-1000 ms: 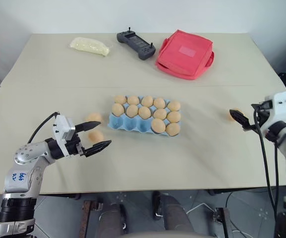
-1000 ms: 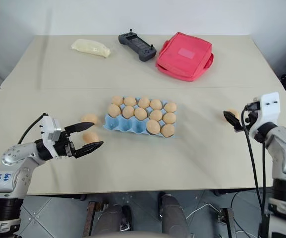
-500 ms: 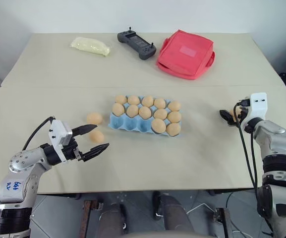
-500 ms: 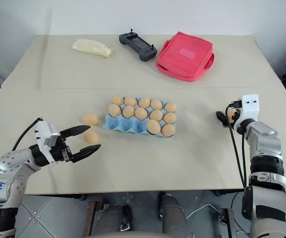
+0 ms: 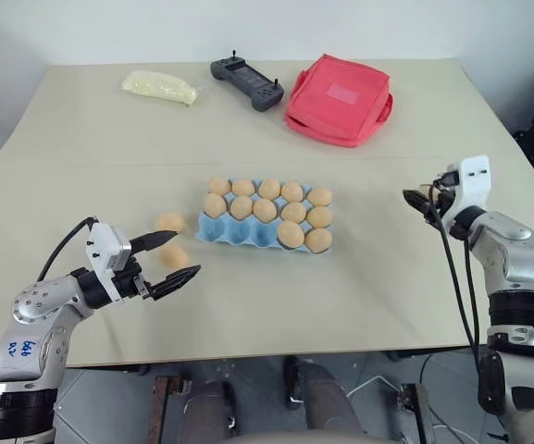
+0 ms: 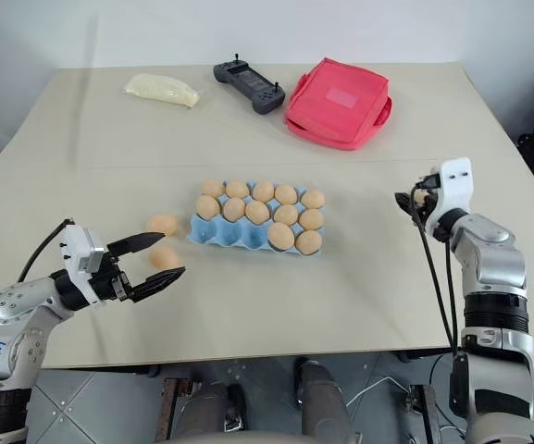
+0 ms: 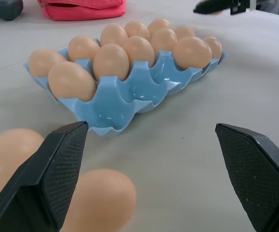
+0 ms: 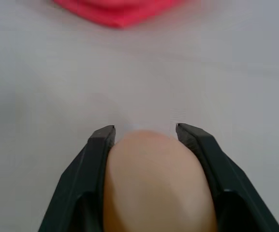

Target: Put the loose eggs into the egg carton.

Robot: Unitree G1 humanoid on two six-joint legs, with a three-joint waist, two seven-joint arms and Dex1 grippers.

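Note:
The held egg (image 8: pixel 158 186) is centred in my right gripper's fingers and the egg carton's nearest empty cup (image 5: pixel 265 236) is open above, so that gripper should keep going to that cup and let go.
The light blue egg carton (image 5: pixel 218 231) sits mid-table with several eggs in it; its front-left cups are bare. Two loose eggs (image 5: pixel 167 222) (image 5: pixel 176 256) lie on the table just left of it. My left gripper (image 5: pixel 186 254) hovers open beside them, with the nearer egg (image 7: pixel 100 198) close to its left finger (image 7: pixel 62 164). Out to the right of the carton, my right gripper (image 5: pixel 416 199) is shut on a third egg (image 8: pixel 154 179), which is pinched between both fingers above the table.
A red fabric pouch (image 5: pixel 339 100), a black controller (image 5: pixel 246 83) and a pale yellow bag (image 5: pixel 159 87) lie along the far side of the table. Bare tabletop separates the carton from my right gripper.
My right gripper closed on the egg at the right side of the table and lifted it off the table. My left gripper stayed open and about where it was.

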